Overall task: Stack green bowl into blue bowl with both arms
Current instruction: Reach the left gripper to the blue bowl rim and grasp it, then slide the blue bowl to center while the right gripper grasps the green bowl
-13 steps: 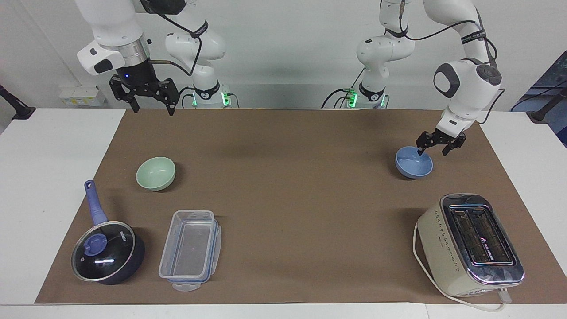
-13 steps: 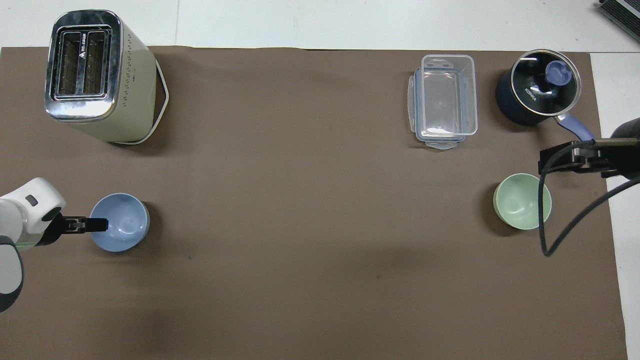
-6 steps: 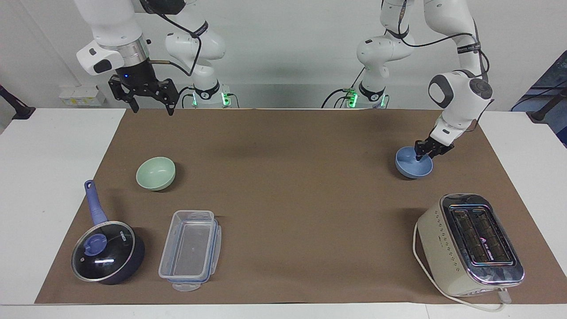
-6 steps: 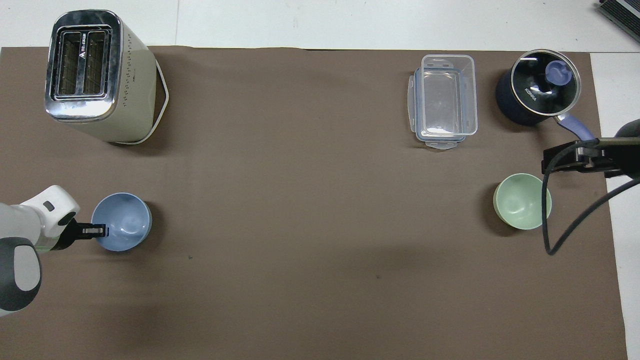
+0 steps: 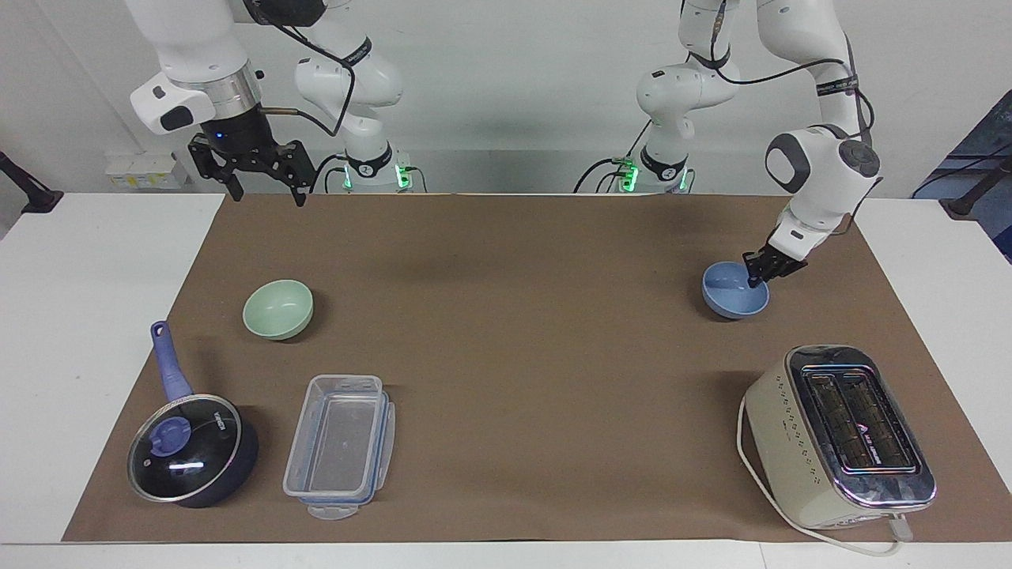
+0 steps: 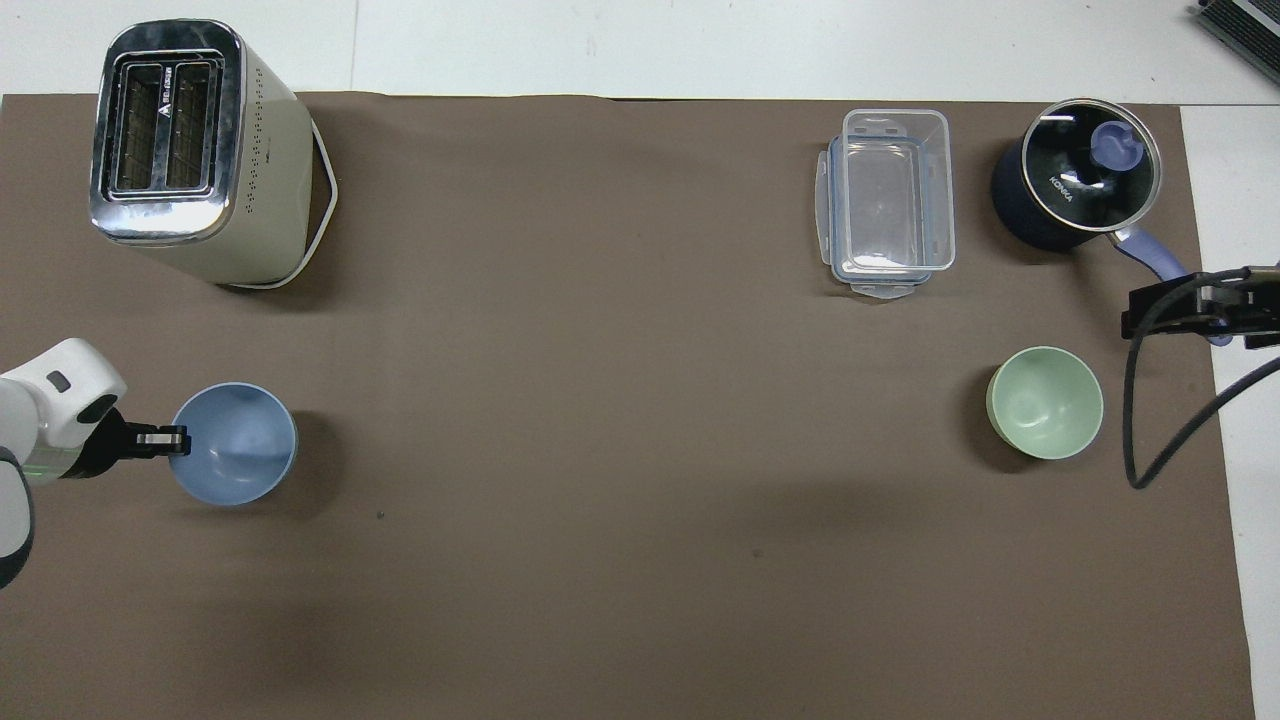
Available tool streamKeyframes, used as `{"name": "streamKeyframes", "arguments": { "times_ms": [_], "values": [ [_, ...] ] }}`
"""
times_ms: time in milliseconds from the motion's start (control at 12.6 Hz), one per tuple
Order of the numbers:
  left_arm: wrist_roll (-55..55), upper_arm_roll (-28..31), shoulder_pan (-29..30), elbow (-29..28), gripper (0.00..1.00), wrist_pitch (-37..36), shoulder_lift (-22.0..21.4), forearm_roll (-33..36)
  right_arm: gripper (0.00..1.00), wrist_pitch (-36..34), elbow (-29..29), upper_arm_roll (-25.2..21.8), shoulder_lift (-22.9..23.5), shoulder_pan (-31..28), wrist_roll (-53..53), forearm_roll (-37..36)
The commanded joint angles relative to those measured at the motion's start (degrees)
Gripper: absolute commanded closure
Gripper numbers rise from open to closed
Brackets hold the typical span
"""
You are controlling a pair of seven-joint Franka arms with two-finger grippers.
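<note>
The bowls' round rims [image 6: 238,384] seem to be about the same width. So the green bowl [image 6: 1045,403] will cover the blue bowl from above when I stack it inside.
The light blue bowl [image 5: 731,297] [image 6: 240,450] sits on the brown mat toward the left arm's end of the table. My left gripper [image 5: 757,276] [image 6: 180,438] is shut on the bowl's rim, on the side toward that end of the table. The pale green bowl [image 5: 277,308] [image 6: 1045,402] stands upright and alone on the mat toward the right arm's end. My right gripper [image 5: 267,194] hangs open and empty, high over the mat's side edge at its own end of the table, apart from the green bowl.
A cream toaster [image 5: 838,435] [image 6: 190,150] stands farther from the robots than the blue bowl. A clear plastic container [image 5: 340,446] and a dark blue lidded saucepan [image 5: 190,450] lie farther out than the green bowl. The brown mat [image 5: 514,356] covers the table's middle.
My left gripper closed from open onto the blue bowl's rim, and the bowl shifted a little. The right gripper drifted slightly up and toward its end of the table.
</note>
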Motion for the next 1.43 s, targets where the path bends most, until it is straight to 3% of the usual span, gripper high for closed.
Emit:
{"name": "streamKeyframes", "arguments": {
  "times_ms": [0, 397, 715, 1033, 1351],
  "values": [
    [-0.29, -0.52, -0.80, 4.87, 1.00, -7.48, -0.82, -2.04, 0.00, 5.11, -5.38, 0.43, -1.16, -4.43, -4.51, 0.07],
    [-12.57, -0.52, -11.94, 5.50, 1.00, -8.56, -1.53, -3.10, 0.00, 14.42, -15.57, 0.43, -0.81, -9.27, -6.72, 0.07],
    [-19.01, -0.60, -21.70, 4.62, 1.00, -7.68, -1.97, -3.97, 0.00, 28.92, -25.60, 0.43, 2.43, -12.61, -9.97, 0.07],
    [-31.38, -0.60, -33.73, -2.57, 1.00, 3.80, -1.00, -4.68, 0.00, 37.11, -28.77, 0.43, 8.14, -13.32, -10.59, 1.74],
    [-38.78, -0.52, -44.19, -6.71, 1.00, 14.52, 1.80, -9.32, 0.00, 43.78, -35.70, 0.43, 8.33, -14.37, -11.72, 1.92]
  ]
}}
